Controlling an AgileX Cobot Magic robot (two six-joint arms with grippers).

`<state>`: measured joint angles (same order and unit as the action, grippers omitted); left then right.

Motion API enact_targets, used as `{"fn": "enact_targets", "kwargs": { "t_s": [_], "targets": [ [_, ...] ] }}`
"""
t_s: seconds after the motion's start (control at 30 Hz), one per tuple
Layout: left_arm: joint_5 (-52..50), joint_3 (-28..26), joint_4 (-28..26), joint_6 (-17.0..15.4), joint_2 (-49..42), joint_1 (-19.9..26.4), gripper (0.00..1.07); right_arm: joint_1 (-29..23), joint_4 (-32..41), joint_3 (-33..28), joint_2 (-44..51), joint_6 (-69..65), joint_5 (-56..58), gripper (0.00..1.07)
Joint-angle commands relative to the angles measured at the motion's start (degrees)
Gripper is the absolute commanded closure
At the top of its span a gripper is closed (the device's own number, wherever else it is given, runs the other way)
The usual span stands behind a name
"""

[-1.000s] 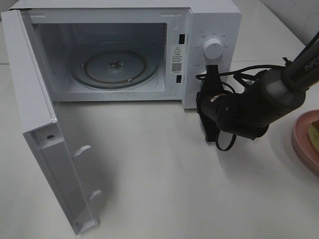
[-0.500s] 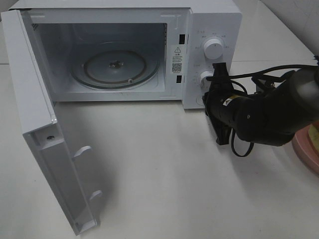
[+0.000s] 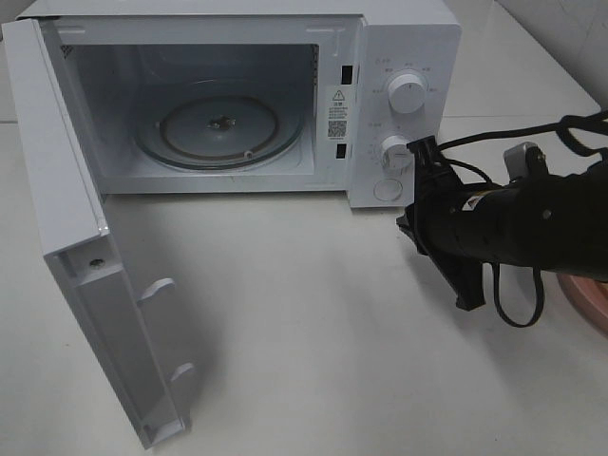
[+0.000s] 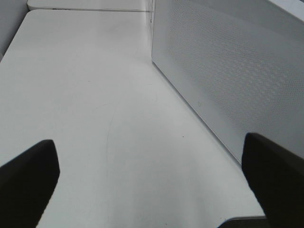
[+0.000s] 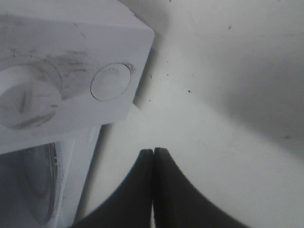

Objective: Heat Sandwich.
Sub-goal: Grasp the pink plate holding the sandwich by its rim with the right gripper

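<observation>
My right gripper should now move toward the pink plate [image 3: 587,304] and open its fingers on the way, because the microwave door is wide open and the turntable [image 3: 218,131] is clear.
The sandwich is hidden in every view. Only a sliver of the round pink plate [image 3: 591,310] shows at the right edge, behind my right arm. My right gripper [image 3: 407,224] is shut and empty. It hovers over the table just in front of the microwave's control panel, and its closed fingers [image 5: 153,159] point at the table below the round button [image 5: 110,80]. My left gripper [image 4: 152,190] is open and empty, low over the table beside the microwave's open door [image 4: 237,71]. It is out of the exterior view.
The white microwave [image 3: 404,43] stands at the back with its door [image 3: 66,237] swung wide open to the left. The glass turntable [image 3: 220,128] inside is bare. Two knobs [image 3: 407,93] and a round button [image 3: 388,189] are on its right panel.
My right arm has swung right and toward the front, away from the control panel. It now covers most of the pink plate and the sandwich edge seen earlier.
</observation>
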<state>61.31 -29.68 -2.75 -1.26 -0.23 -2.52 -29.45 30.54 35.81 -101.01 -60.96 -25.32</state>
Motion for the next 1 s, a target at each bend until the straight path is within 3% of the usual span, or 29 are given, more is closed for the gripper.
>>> {"fn": "enact_targets", "kwargs": {
  "t_s": [0.03,0.27,0.5,1.0],
  "targets": [
    [-0.29,0.0,-0.17,0.0,-1.09,0.17,0.06,0.06,-0.8,-0.23,2.92,5.9,5.21,1.04],
    [-0.29,0.0,-0.17,0.0,-1.09,0.17,0.06,0.06,-3.61,-0.11,7.79,22.12,14.15,1.03],
    [-0.29,0.0,-0.17,0.0,-1.09,0.17,0.06,0.06,-7.16,-0.11,10.2,29.16,21.72,1.02],
    [-0.29,0.0,-0.17,0.0,-1.09,0.17,0.06,0.06,-28.88,-0.11,18.33,35.24,44.86,0.97]
  ]
}}
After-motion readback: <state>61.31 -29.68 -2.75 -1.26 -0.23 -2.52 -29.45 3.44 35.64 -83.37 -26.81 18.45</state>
